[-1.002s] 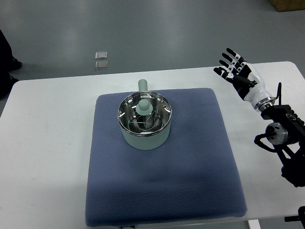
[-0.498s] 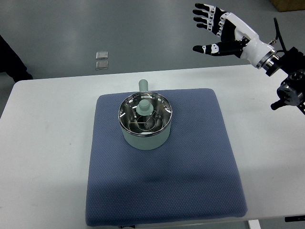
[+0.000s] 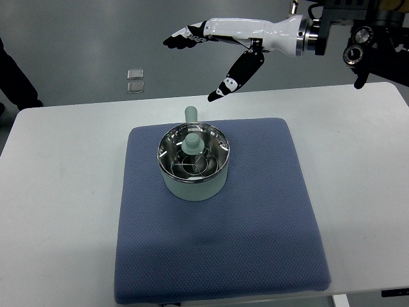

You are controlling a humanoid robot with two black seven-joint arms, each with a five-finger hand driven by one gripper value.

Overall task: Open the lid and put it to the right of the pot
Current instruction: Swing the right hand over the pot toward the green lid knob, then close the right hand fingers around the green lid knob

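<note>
The glass lid (image 3: 204,160) will come cleanly off when the robot raises the lid's knob, because the steel rim (image 3: 193,181) goes round the pot in an unbroken ring.
A pale green pot (image 3: 193,182) stands on the blue mat (image 3: 255,217), its short handle (image 3: 191,114) pointing to the far side. A glass lid with a steel rim and a pale green knob (image 3: 192,142) sits on the pot. My right hand (image 3: 199,57) is high above the table's far edge, behind the pot and apart from it. Its fingers (image 3: 182,36) are spread and its thumb (image 3: 235,77) points down toward the mat. It holds nothing. The left arm does not show.
The mat lies on a white table (image 3: 57,192). Two small square tiles (image 3: 135,80) lie on the grey floor beyond the table. A person's dark clothing (image 3: 14,77) shows at the left edge. The right arm's dark joints (image 3: 361,45) hang over the far right corner.
My right hand has swung up from the table's right side and left across the far edge, now reaching out behind the pot. The pot and lid have not moved.
</note>
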